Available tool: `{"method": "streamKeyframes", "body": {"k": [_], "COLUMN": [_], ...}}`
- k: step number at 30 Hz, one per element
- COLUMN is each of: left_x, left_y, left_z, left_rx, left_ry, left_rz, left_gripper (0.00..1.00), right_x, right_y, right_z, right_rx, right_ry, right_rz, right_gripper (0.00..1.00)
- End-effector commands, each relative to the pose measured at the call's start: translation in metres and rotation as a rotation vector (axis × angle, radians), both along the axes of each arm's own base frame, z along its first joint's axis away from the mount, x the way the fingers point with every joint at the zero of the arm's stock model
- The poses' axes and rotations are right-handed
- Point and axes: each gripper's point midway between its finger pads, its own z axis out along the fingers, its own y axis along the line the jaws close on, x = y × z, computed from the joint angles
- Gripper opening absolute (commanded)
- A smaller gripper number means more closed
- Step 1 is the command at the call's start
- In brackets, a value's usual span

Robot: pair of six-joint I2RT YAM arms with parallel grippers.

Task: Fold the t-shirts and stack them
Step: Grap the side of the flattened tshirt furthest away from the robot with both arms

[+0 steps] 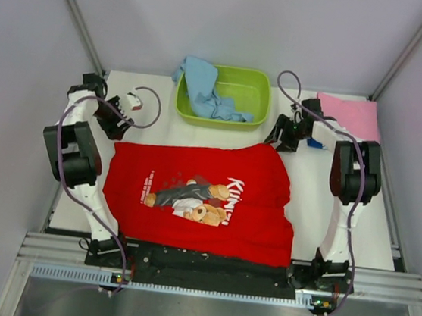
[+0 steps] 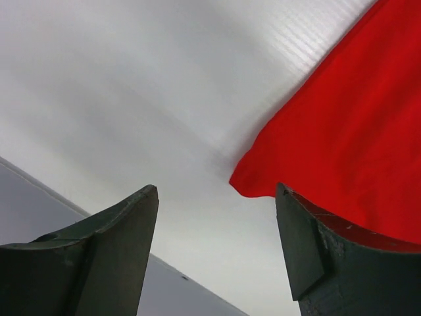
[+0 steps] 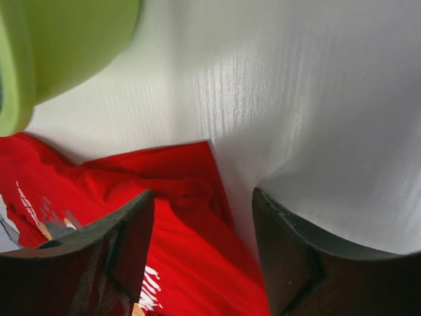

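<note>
I should move inward along the t-shirt's far edge and pinch there before I fold, because the red t-shirt's corner only just reaches the open fingers of my left gripper.
A bright red t-shirt with a teddy-bear print and white lettering lies spread flat on the white table. My left gripper hovers just off its far-left corner. In the left wrist view this gripper is open, with the red t-shirt's corner beside the right finger. My right gripper hangs over the far-right corner. It is open too, above the red t-shirt, with nothing pinched. A light blue t-shirt drapes over the basin's edge. A folded pink t-shirt lies at the back right.
The lime green basin stands at the back centre, just beyond the red t-shirt; its wall shows close in the right wrist view. Grey walls enclose the table on three sides. The arms' bases and a black rail line the near edge.
</note>
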Motion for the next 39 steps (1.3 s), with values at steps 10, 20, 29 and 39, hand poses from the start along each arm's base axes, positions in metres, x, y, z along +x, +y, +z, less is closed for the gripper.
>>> {"method": "streamKeyframes", "body": {"k": [10, 20, 29, 39], "left_x": [-0.011, -0.032, -0.015, -0.01], "left_y": [-0.005, -0.02, -0.029, -0.009], "left_z": [-0.057, -0.055, 0.0, -0.048], "left_rx": [0.102, 0.09, 0.054, 0.218], "left_ry": [0.173, 0.282, 0.204, 0.288], "left_rz": [-0.25, -0.3, -0.267, -0.207], "left_gripper": [0.74, 0.45, 0.68, 0.72], "right_x": [0.009, 0.004, -0.023, -0.026], "right_y": [0.019, 0.017, 0.021, 0.023], "right_z": [0.017, 0.05, 0.069, 0.082], "right_rx": [0.046, 0.048, 0.023, 0.038], "right_ry": [-0.06, -0.128, -0.171, -0.201], "right_rz": [0.036, 0.033, 0.038, 0.047], "right_gripper": [0.0, 0.0, 0.0, 0.0]}}
